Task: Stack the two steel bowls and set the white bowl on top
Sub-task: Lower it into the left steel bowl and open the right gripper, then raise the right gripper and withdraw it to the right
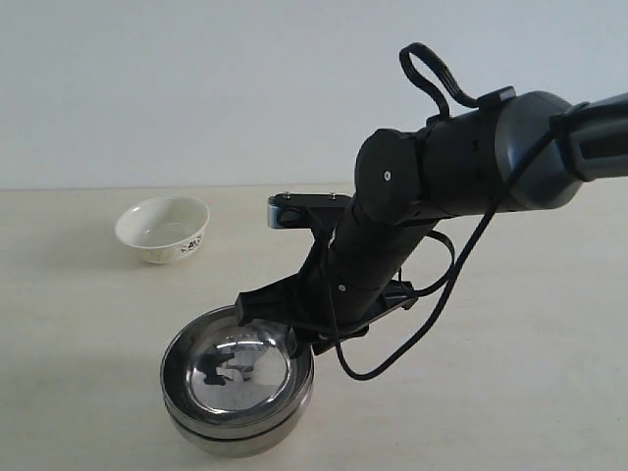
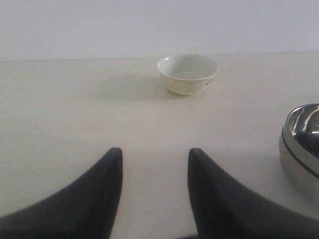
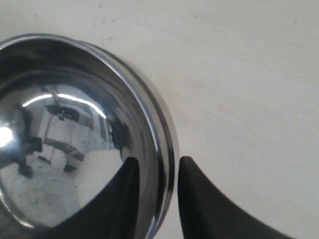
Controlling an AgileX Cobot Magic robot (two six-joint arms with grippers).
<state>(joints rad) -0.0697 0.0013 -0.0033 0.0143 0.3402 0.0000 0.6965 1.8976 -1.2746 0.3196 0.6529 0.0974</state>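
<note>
The upper steel bowl (image 1: 234, 371) is empty and has a wide opening. The white bowl (image 1: 163, 232) will go down inside it almost to the white bowl's rim when I lower it there.
Two shiny steel bowls sit nested on the table, the upper one (image 1: 235, 368) inside the lower one (image 1: 235, 439). My right gripper (image 1: 294, 339) straddles their rim on the right side. In the right wrist view one finger of the right gripper (image 3: 158, 162) is inside the upper steel bowl (image 3: 60, 139) and the other is outside, just clear of the rim. The white bowl (image 1: 163, 228) with its dark pattern stands upright at the back left. My left gripper (image 2: 155, 152) is open and empty, well above the table, with the white bowl (image 2: 188, 73) ahead of it.
The right arm (image 1: 442, 167) reaches in from the upper right, its cable looping down beside the stack. In the left wrist view the stacked steel bowls (image 2: 301, 149) show at one side. Bare pale tabletop (image 1: 88, 324) lies between the white bowl and the stack.
</note>
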